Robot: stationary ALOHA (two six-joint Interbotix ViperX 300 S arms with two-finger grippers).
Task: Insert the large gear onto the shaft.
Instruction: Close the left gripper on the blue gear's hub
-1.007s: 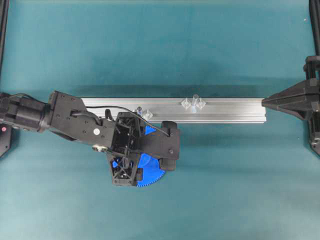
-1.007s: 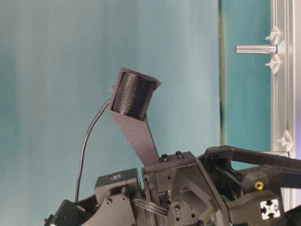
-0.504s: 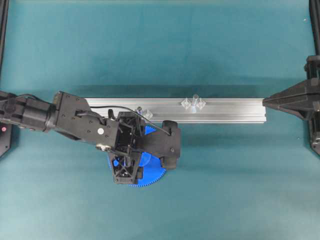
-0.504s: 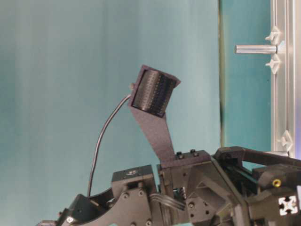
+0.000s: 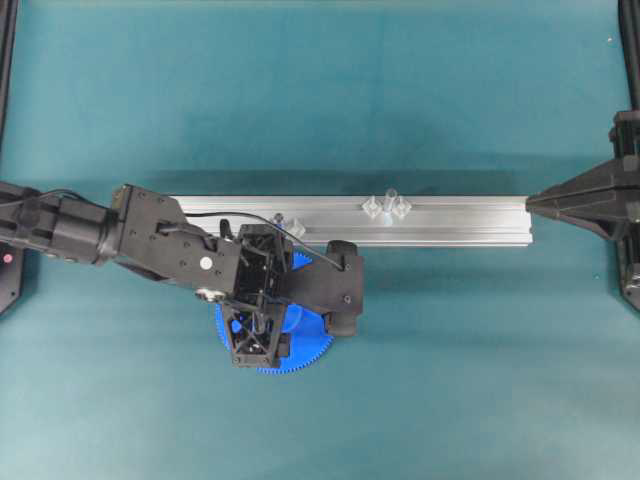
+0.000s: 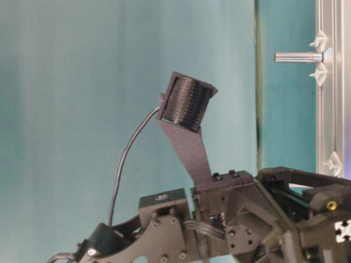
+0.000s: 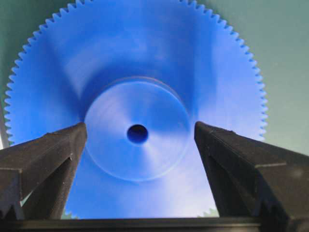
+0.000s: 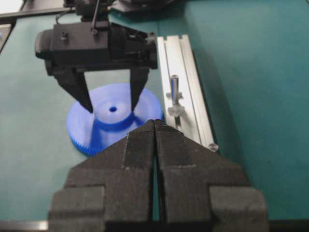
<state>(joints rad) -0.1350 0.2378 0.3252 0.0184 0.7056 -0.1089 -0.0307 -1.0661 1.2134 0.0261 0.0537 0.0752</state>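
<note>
The dark bore (image 7: 137,134) is open at the top of the large gear's middle, so the shaft (image 5: 391,197) will come up through that middle when I lower the large gear.
The large gear (image 7: 137,63) lies flat on the teal mat just in front of the rail, bright blue with a raised hub and a dark bore. My left gripper (image 7: 140,126) hangs straight over it, open, with one finger (image 7: 48,154) on each side of the hub, right by its edges. The overhead view shows the left gripper (image 5: 268,318) covering most of the gear (image 5: 310,347). The shaft (image 5: 390,199) stands upright and clear on the rail between two diamond mounts, to the right of the gear. My right gripper (image 8: 154,122) is shut and empty at the rail's right end.
A long aluminium rail (image 5: 460,220) runs across the middle of the mat. A shorter stub with clear mounts (image 5: 293,226) sits on the rail beside the left arm. Black frame posts stand at the left and right edges.
The left arm has reached a little further right and forward and come lower over the gear. Its jaws stayed open. The right arm has not moved.
</note>
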